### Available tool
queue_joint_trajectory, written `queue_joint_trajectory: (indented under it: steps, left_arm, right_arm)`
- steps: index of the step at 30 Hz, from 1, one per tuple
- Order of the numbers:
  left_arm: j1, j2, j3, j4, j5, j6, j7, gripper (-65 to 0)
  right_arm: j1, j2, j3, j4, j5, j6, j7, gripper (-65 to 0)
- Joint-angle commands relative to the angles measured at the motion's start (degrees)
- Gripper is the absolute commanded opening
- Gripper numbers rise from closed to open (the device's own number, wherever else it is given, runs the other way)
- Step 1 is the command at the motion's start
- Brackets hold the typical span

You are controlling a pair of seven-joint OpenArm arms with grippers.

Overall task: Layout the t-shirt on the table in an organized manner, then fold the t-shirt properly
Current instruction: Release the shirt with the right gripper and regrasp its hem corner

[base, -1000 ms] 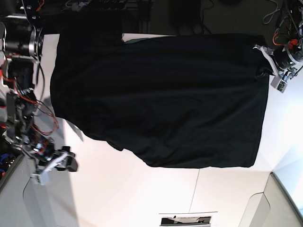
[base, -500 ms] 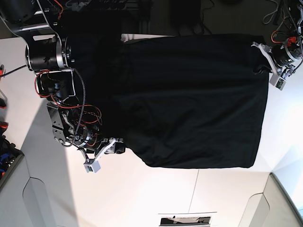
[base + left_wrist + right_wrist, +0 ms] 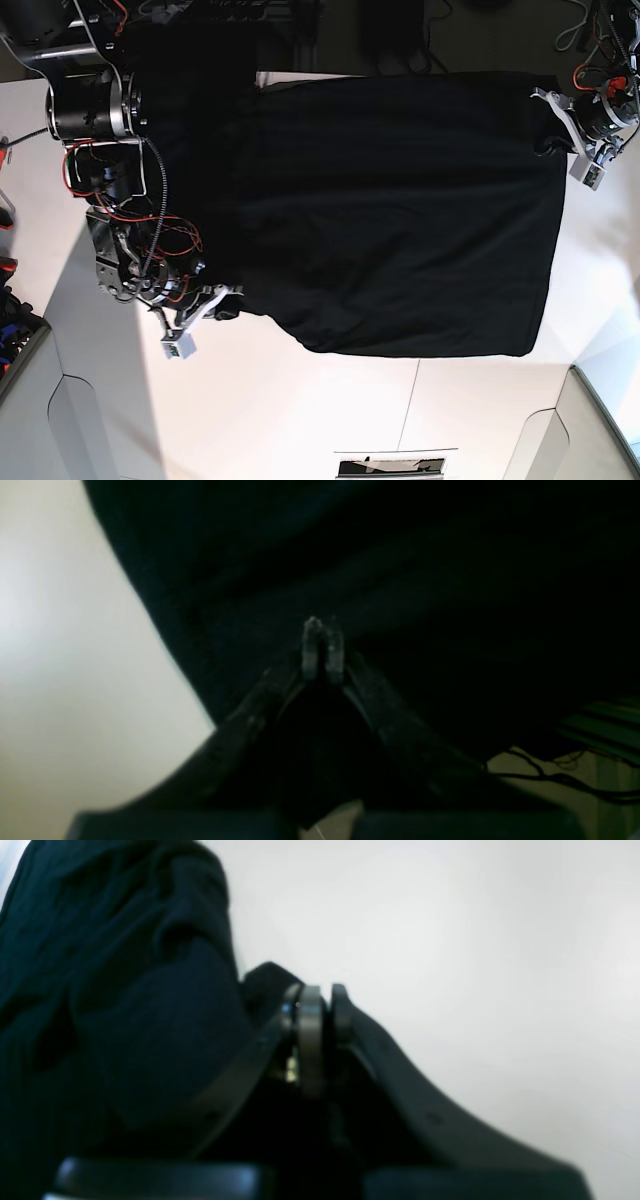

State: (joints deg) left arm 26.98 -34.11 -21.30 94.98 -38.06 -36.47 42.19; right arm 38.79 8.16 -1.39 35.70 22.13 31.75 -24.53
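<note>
The t-shirt's far edge slopes up to a bunched fold (image 3: 252,306) at my right gripper, so I need to keep hold of the cloth (image 3: 250,280) and pull it away from my left gripper before I open.
The black t-shirt (image 3: 400,200) lies spread over the white table (image 3: 300,420), plain side up with no print showing. My left gripper (image 3: 553,143) is at the shirt's upper right corner. In the left wrist view it (image 3: 322,625) is shut, and dark cloth (image 3: 400,555) runs out from its tips. My right gripper (image 3: 228,300) is at the shirt's lower left edge. In the right wrist view it (image 3: 320,995) is shut, with a small fold of the shirt (image 3: 125,1015) bunched at its tips above the bare table (image 3: 450,940).
Grey rounded bins stand at the lower left (image 3: 30,400) and lower right (image 3: 590,430). A thin seam (image 3: 410,400) crosses the table below the shirt. A small printed card (image 3: 390,465) lies at the bottom edge. Cables (image 3: 550,775) and dark equipment sit beyond the table's near side, toward my base.
My right arm swung in from the left side to the shirt's lower left edge, and its jaws went from open to shut. The left gripper stayed at its corner.
</note>
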Motion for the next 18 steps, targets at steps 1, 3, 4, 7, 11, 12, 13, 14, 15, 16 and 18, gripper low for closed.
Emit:
queue_joint_trajectory:
  steps: [1, 3, 4, 7, 11, 12, 13, 14, 15, 16, 18]
  left_arm:
    - [-0.2, -1.0, -0.5, 0.8, -0.7, -0.2, -1.0, -65.0]
    - [-0.1, -1.0, -0.5, 0.8, -0.7, -0.2, -1.0, -65.0]
    - [-0.1, -1.0, -0.5, 0.8, -0.7, -0.2, -1.1, -65.0]
    - [-0.1, -1.0, -0.5, 0.8, -0.7, -0.2, -1.1, -65.0]
    - [-0.1, -1.0, -0.5, 0.8, -0.7, -0.2, -1.1, -65.0]
    - [-0.1, -1.0, -0.5, 0.8, -0.7, -0.2, -1.1, -65.0]
    - [-0.1, -1.0, -0.5, 0.8, -0.7, -0.2, -1.1, -65.0]
    - [-0.1, -1.0, -0.5, 0.8, -0.7, -0.2, -1.0, -65.0]
    - [-0.1, -1.0, -0.5, 0.7, -0.7, -0.2, -1.0, -65.0]
    - [-0.1, -1.0, -0.5, 0.7, -0.7, -0.2, -1.0, -65.0]
    - [-0.1, -1.0, -0.5, 0.7, -0.7, -0.2, -1.0, -65.0]
  right_arm:
    - [2.4, 1.4, 1.3, 2.6, 0.8, 0.2, 1.6, -65.0]
    - [2.4, 2.6, 3.3, 5.6, 0.8, 0.2, 1.5, -65.0]
    - [2.4, 3.3, 4.3, 7.0, 0.8, 0.2, 1.4, -65.0]
    - [2.6, 5.6, 6.4, 10.5, 0.9, 0.2, 0.6, -65.0]
    - [2.6, 8.9, 6.8, 12.5, 1.4, 0.2, 0.1, -65.0]
    - [2.6, 9.6, 6.8, 12.8, 1.6, 0.1, 0.1, -65.0]
    - [2.6, 10.3, 6.8, 12.9, 2.0, 0.0, 0.1, -65.0]
    - [2.6, 11.0, 6.8, 13.0, 2.4, 0.0, 0.2, -65.0]
    - [2.6, 11.6, 6.8, 13.0, 2.5, 0.0, 0.2, -65.0]
    - [2.6, 12.2, 6.8, 13.0, 2.5, 0.0, 0.3, -65.0]
    - [2.6, 13.2, 6.8, 12.9, 2.2, 0.0, 0.3, -65.0]
